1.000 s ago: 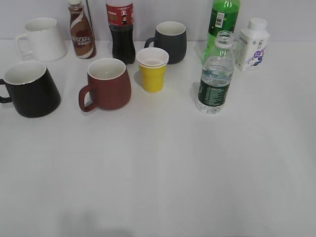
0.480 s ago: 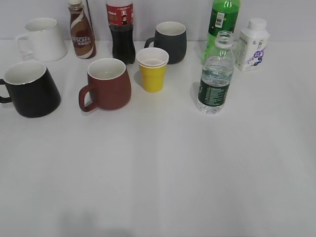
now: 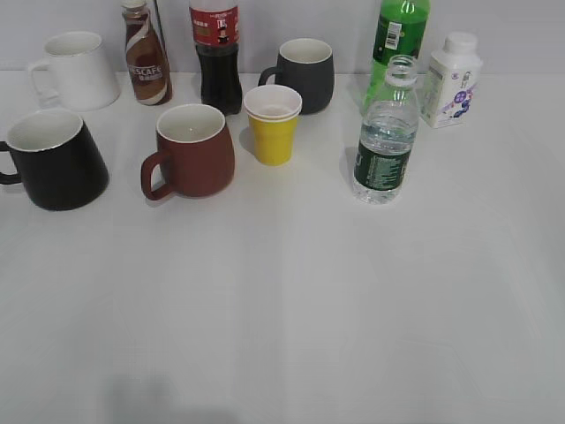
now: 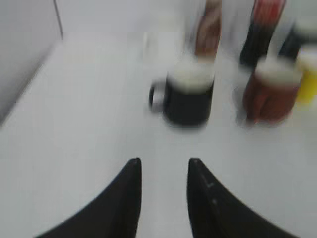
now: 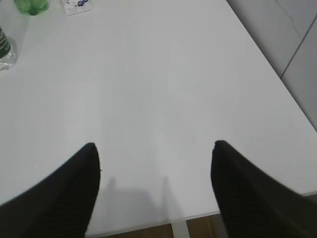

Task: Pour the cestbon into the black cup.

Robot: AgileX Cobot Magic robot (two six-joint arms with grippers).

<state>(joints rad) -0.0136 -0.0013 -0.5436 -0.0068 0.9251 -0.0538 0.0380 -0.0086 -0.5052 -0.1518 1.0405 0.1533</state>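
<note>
When my right gripper tips the cestbon (image 3: pixel 386 137) over the black cup, water will run straight out, because the bottle already stands uncapped.
The cestbon (image 3: pixel 386 132), a clear uncapped water bottle with a dark green label, stands upright at the right middle of the table; its base shows at the top left of the right wrist view (image 5: pixel 4 53). The black cup (image 3: pixel 55 159), glossy with a white inside, stands at the far left; it is blurred in the left wrist view (image 4: pixel 187 96). My left gripper (image 4: pixel 162 163) is open and empty over bare table, short of the black cup. My right gripper (image 5: pixel 154 148) is open wide and empty near the table's front right edge. Neither gripper shows in the exterior view.
A brown mug (image 3: pixel 190 150), a yellow cup (image 3: pixel 273 124), a dark grey mug (image 3: pixel 305 73), a white mug (image 3: pixel 75 69), a Nescafe bottle (image 3: pixel 146 55), a cola bottle (image 3: pixel 217 55), a green soda bottle (image 3: pixel 397 40) and a white milk bottle (image 3: pixel 452 79) stand along the back. The table's right edge (image 5: pixel 277 79) is close.
Nothing on the table has moved in the exterior view. The faint shadow at the bottom left edge has shifted slightly.
</note>
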